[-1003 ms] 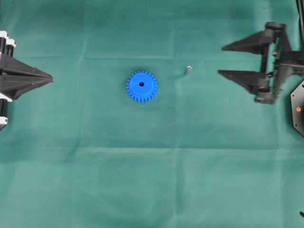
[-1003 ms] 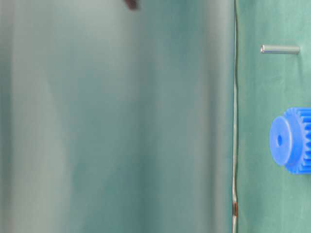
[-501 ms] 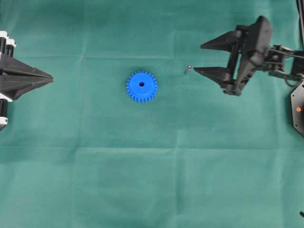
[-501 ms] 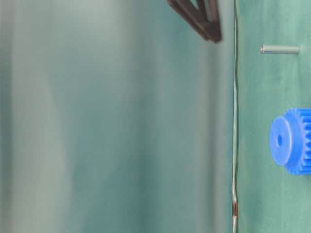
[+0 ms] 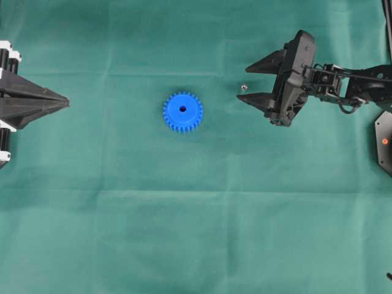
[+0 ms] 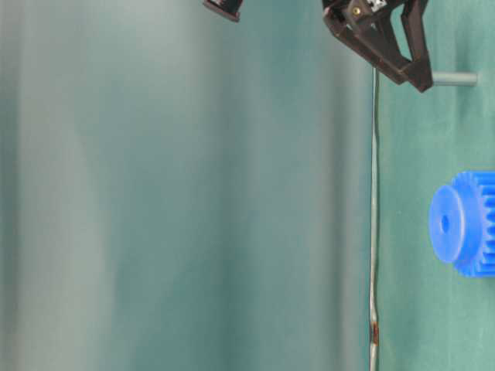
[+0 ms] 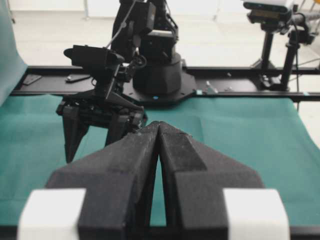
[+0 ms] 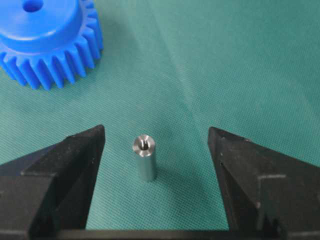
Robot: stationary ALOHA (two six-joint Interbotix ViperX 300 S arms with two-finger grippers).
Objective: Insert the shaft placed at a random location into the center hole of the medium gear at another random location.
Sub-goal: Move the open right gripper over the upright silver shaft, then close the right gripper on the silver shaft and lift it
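The shaft (image 5: 244, 87) will go in until it is almost flush when I insert it, because the medium gear (image 8: 52, 52) looks almost as thick as the shaft is tall.
The medium gear (image 5: 182, 112) lies flat on the green cloth, blue and toothed, its center hole (image 5: 182, 109) facing up. The shaft (image 5: 243, 87), a short silvery pin, stands upright to the right of it. My right gripper (image 5: 242, 84) is open, with a finger on each side of the shaft. In the right wrist view the shaft (image 8: 145, 159) stands between the fingers (image 8: 75, 165), nearer the left one and touching neither; the gear (image 8: 45, 40) is at top left. My left gripper (image 5: 61, 100) rests shut at the far left, empty, tips together (image 7: 158, 125).
Green cloth (image 5: 196, 214) covers the whole table, with faint fold lines. A black mount (image 5: 384, 141) sits at the right edge. The table-level view shows the gear (image 6: 464, 224) and the shaft (image 6: 458, 78) half hidden behind a right finger (image 6: 421, 77).
My right gripper has travelled left and down from the right edge and now straddles the shaft, still open. Gear, shaft and left gripper have not moved.
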